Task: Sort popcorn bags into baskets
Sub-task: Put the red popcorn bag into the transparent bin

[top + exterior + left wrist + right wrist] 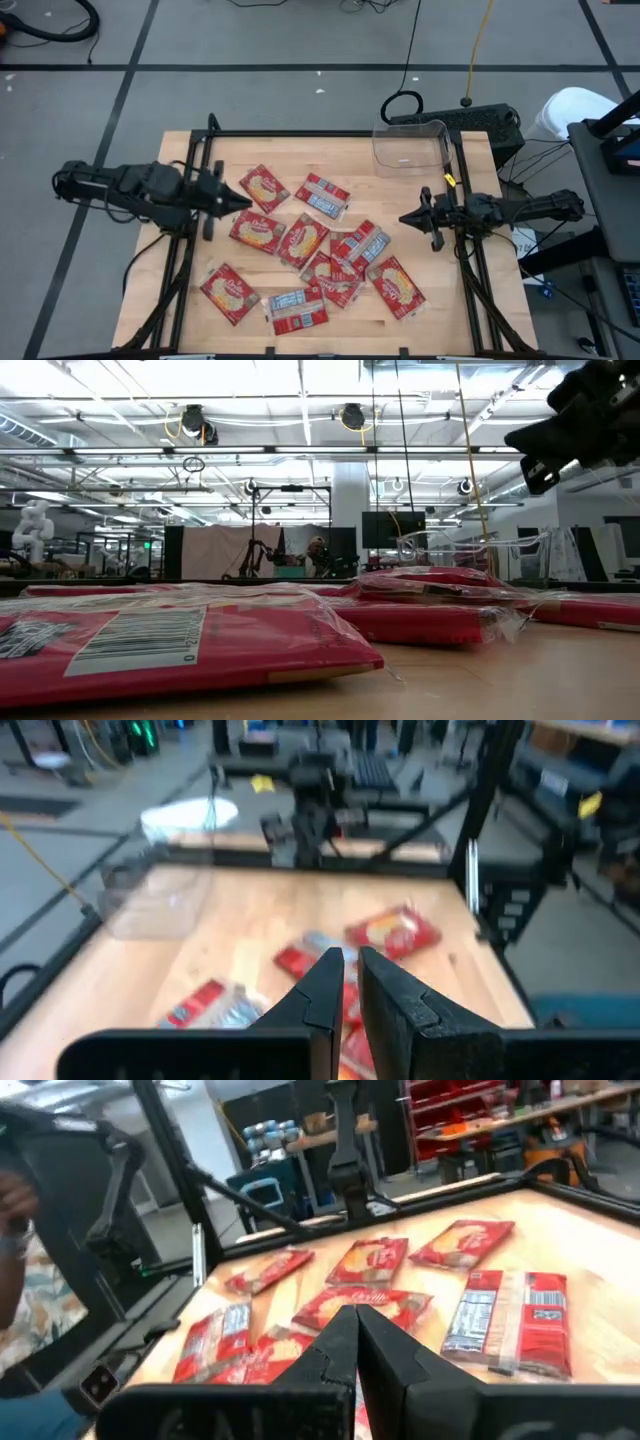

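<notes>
My left gripper is too far away to reach the basket (410, 150), so it should pick up the middle bag (258, 231) on its side and pass the bag to my right gripper.
Several flat red popcorn bags (300, 240) lie scattered, some overlapping, on the middle and near part of the wooden table (420, 310); they also show in the low view (180, 640) and in both wrist views (395, 932) (380, 1260). A clear plastic basket (410, 148) (160, 895) stands at the table's far right. My left gripper (248, 203) (350, 965) hovers above the bags' left side, pointing right, its fingers almost together with nothing between them. My right gripper (404, 217) (352, 1318) hovers shut at the right of the bags, pointing left.
Black frame rails run along the table's left (190, 250) and right (480, 280) sides under the arms. A black box (460, 120) with cables sits just behind the far right corner, beside the basket. Bare wood shows at the far middle (300, 155).
</notes>
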Controlling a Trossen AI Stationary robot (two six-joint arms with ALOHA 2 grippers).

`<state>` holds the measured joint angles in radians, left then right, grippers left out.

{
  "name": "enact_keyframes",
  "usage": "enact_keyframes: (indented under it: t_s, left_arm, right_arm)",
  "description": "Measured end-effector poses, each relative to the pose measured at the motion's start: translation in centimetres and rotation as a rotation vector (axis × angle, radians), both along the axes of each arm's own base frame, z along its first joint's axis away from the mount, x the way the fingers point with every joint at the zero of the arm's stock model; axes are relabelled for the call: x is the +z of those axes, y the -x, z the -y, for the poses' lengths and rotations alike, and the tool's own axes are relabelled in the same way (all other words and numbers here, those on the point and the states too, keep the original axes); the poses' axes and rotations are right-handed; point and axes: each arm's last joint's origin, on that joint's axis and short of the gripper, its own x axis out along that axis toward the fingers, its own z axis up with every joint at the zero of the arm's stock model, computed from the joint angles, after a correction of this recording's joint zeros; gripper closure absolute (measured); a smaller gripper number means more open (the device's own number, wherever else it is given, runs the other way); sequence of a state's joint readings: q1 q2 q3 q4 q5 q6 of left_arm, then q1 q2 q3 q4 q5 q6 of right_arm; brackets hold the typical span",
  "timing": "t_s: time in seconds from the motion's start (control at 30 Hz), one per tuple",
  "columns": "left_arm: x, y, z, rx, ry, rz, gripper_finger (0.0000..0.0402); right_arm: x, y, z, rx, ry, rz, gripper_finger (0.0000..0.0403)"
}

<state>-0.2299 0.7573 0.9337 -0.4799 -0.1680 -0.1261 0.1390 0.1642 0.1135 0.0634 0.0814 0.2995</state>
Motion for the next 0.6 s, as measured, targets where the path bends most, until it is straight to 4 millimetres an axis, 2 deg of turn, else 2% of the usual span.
enact_keyframes:
  t_s: [0.07, 0.13, 0.3, 0.5, 0.6]
  left_arm:
    - [-0.5, -0.7, 0.5, -0.023, -0.01, -0.039, 0.036]
    - [-0.8, -1.2, 1.0, -0.022, -0.016, -0.052, 0.036]
    - [-1.3, -2.0, 1.6, -0.005, -0.033, -0.081, 0.036]
    - [-1.6, -2.4, 1.7, 0.005, -0.013, -0.101, 0.036]
    - [-1.8, -2.8, 1.8, 0.011, -0.001, -0.115, 0.036]
  right_arm:
    - [0.8, -0.3, -0.1, 0.003, 0.0, -0.022, 0.0403]
    - [2.6, -0.6, -0.2, 0.012, 0.0, -0.019, 0.0403]
    - [8.7, -1.2, -0.6, 0.033, 0.052, -0.06, 0.0403]
    - [17.1, -1.7, -0.4, -0.033, 0.096, -0.173, 0.0403]
    - [19.9, -2.4, -0.5, -0.061, 0.128, -0.246, 0.0403]
